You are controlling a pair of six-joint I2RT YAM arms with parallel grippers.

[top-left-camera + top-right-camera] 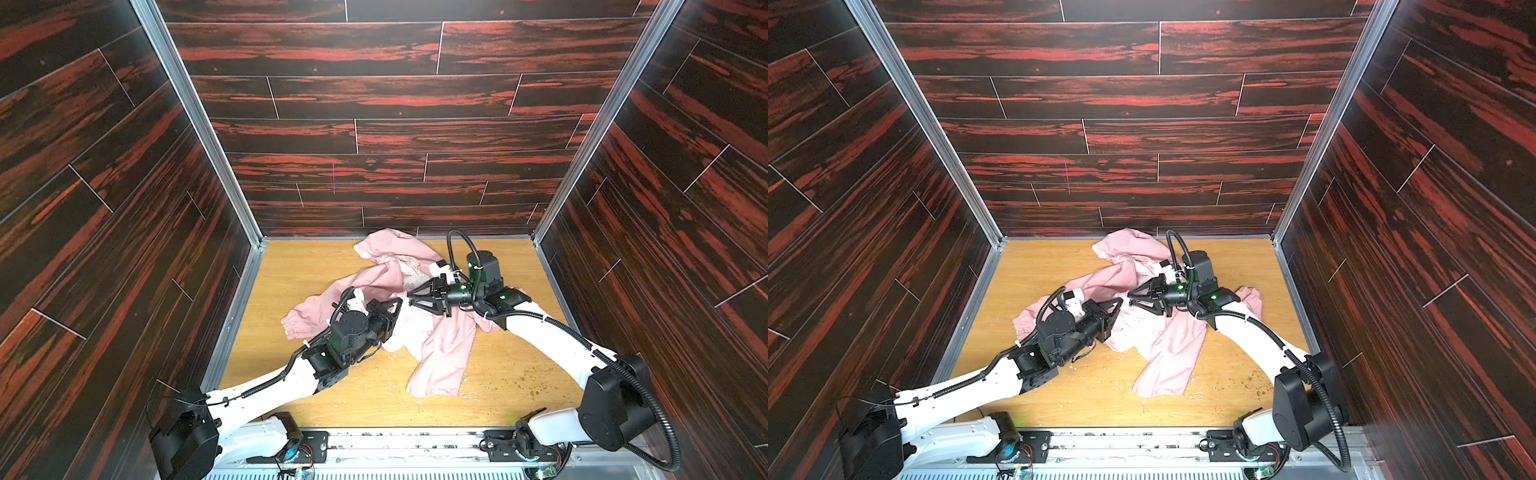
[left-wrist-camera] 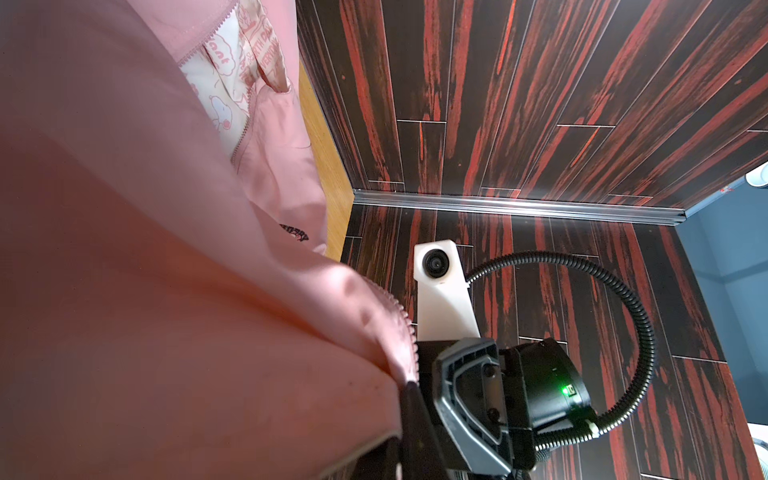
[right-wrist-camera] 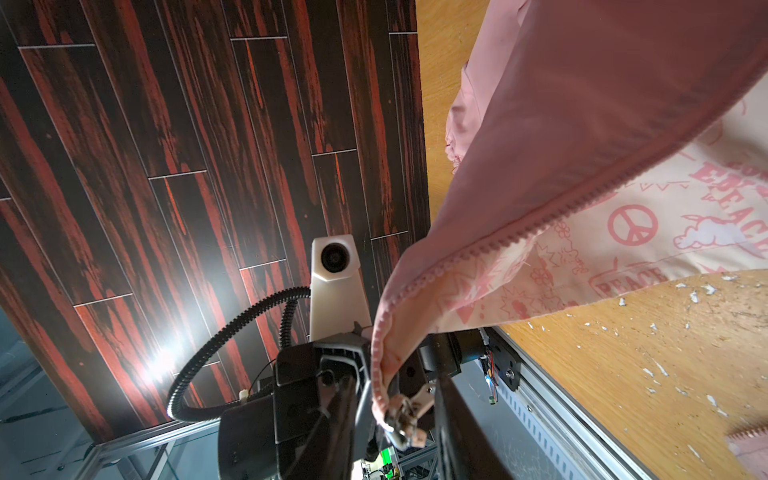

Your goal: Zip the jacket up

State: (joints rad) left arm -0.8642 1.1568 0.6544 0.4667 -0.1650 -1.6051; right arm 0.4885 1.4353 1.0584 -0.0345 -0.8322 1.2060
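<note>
Next, I grip the toothed edge's end [image 3: 379, 390] tightly with my right gripper before my left gripper moves, because the zipper slider [image 3: 406, 422] hangs loose and tilted in my right gripper's open fingers.
The light-pink jacket [image 1: 440, 345] [image 1: 1175, 353] lies crumpled and unzipped on the wooden table [image 1: 311, 270], its printed lining showing. Both grippers meet above its middle in both top views. My left gripper [image 1: 400, 300] [image 1: 1121, 300] [image 2: 409, 386] is shut on the jacket's zipper edge, and pink fabric [image 2: 145, 249] covers much of its wrist view. My right gripper [image 1: 410, 296] [image 1: 1129, 296] [image 3: 405, 419] faces it, jaws apart. The metal zipper slider [image 3: 405, 411] hangs between them at the end of a row of pink teeth [image 3: 540, 224].
Dark red wood-pattern walls close in the table on three sides. Crumbs are scattered at the front right [image 1: 536, 382]. A metal rail [image 1: 415, 440] runs along the front edge. One sleeve cuff [image 1: 295, 328] lies at the left, another [image 1: 1252, 299] behind the right arm.
</note>
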